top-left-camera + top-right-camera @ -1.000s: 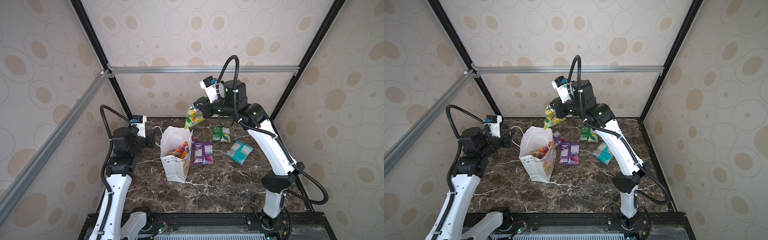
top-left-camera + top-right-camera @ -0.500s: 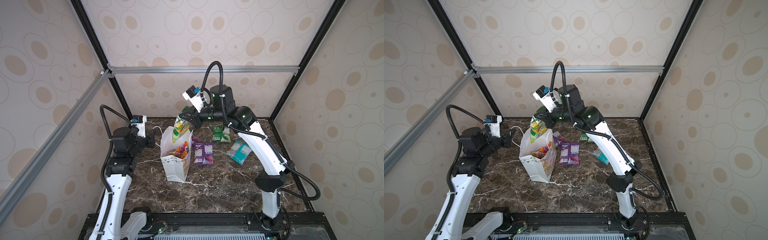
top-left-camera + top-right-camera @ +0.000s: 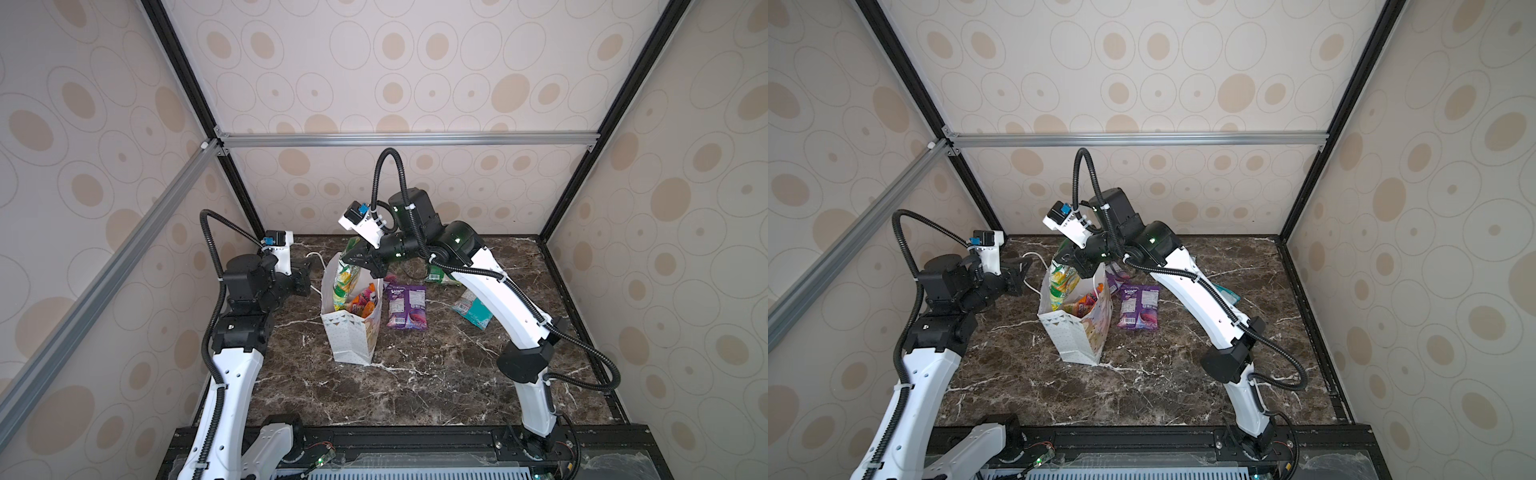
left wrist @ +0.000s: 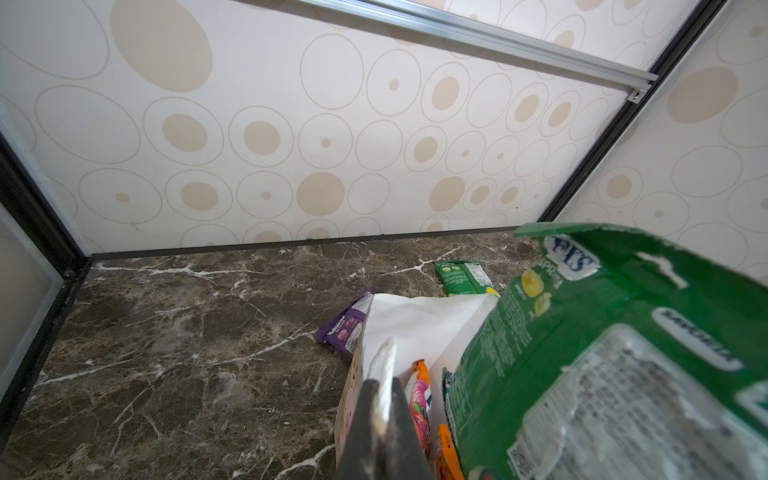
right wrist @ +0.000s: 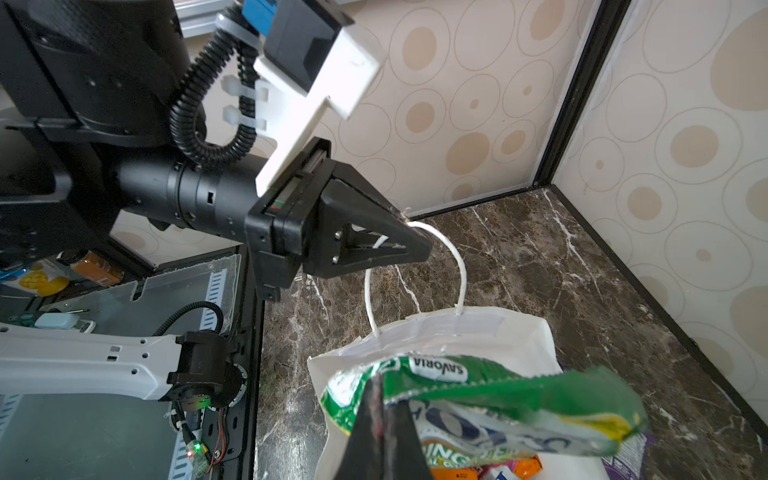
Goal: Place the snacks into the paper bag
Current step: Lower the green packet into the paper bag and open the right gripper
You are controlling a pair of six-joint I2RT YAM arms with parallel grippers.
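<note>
My right gripper has the green snack packet (image 3: 345,286) hanging inside the paper bag's opening (image 3: 360,289). It should continue to lower the packet until the packet sinks below the bag's rim, then let go.
The white paper bag (image 3: 349,340) stands upright on the marble table in both top views, with orange snacks (image 3: 361,305) inside. My right gripper (image 3: 347,261) is shut on the top edge of a green snack packet (image 3: 344,280), which hangs partly inside the bag's mouth. The right wrist view shows that grip (image 5: 384,401) on the packet (image 5: 498,386). My left gripper (image 3: 309,270) is shut on the bag's white cord handle (image 5: 457,266), pulling it to the left. A purple packet (image 3: 406,305), a green one (image 3: 440,274) and a teal one (image 3: 473,309) lie to the right of the bag.
Another purple packet (image 4: 345,328) lies just behind the bag. Patterned walls with black corner posts (image 3: 582,166) enclose the table on three sides. Bare marble (image 3: 415,386) stretches in front of the bag toward the black front rail (image 3: 415,436).
My right gripper carried the green packet left and down, from above the table behind the bag into the bag's mouth. The left arm kept still, holding the handle.
</note>
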